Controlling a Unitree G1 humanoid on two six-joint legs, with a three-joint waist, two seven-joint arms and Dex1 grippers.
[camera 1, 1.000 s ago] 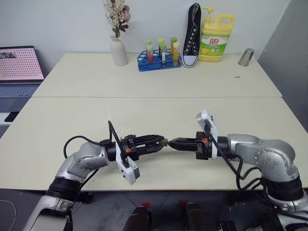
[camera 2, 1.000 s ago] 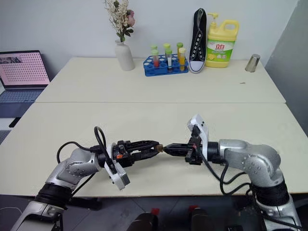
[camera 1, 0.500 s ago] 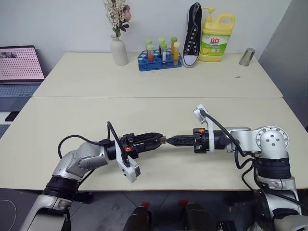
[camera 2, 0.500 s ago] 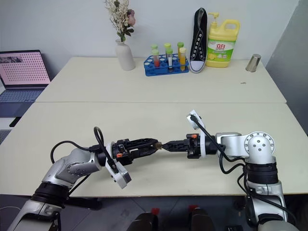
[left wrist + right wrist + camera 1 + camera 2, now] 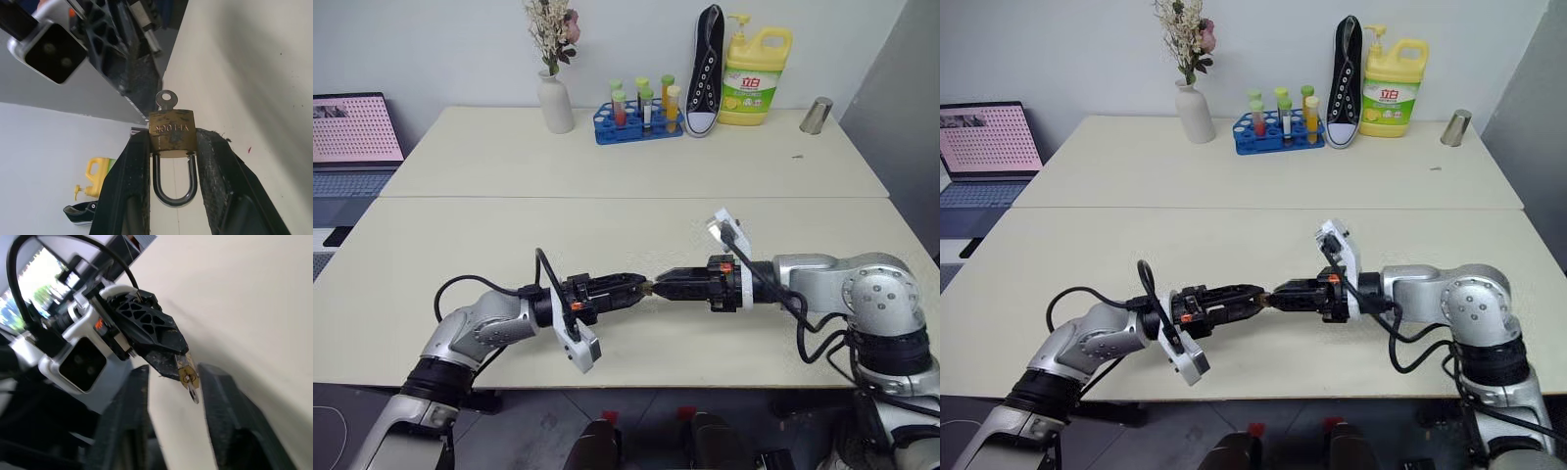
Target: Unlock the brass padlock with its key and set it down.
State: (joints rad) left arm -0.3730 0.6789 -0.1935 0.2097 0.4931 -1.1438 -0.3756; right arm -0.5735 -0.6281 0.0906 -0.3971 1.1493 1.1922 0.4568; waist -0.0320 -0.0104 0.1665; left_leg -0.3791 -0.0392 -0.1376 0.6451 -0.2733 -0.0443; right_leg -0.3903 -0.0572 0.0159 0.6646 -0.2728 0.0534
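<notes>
The shackle point(image 5: 176, 201) sits back between my left gripper's fingers, so next my right gripper takes the padlock's body point(image 5: 172, 129), freeing my left gripper to pull the shackle open.
My left gripper point(image 5: 172, 142) is shut on the brass padlock point(image 5: 172, 131), pinching its gold body from both sides, with the silvery shackle point(image 5: 174, 182) hanging back between the fingers. The key point(image 5: 166, 99) sticks out of the lock's far end. My right gripper point(image 5: 174, 374) stands open around that key point(image 5: 193, 393), its fingers point(image 5: 128, 416) clear of it on either side. From the head views the two grippers point(image 5: 640, 286) point(image 5: 664, 286) meet tip to tip, level above the near table point(image 5: 607, 230).
Along the back of the far table stand a vase of dried flowers point(image 5: 554, 103), a blue tube rack point(image 5: 636, 125), a black sneaker point(image 5: 705, 69), a yellow detergent bottle point(image 5: 756, 78) and a metal cup point(image 5: 816, 116). A laptop point(image 5: 352, 132) sits off to the left.
My right gripper's fingers have parted and let go of the key, which stays in the lock. The right wrist has rolled a little. The left gripper keeps its hold in place.
</notes>
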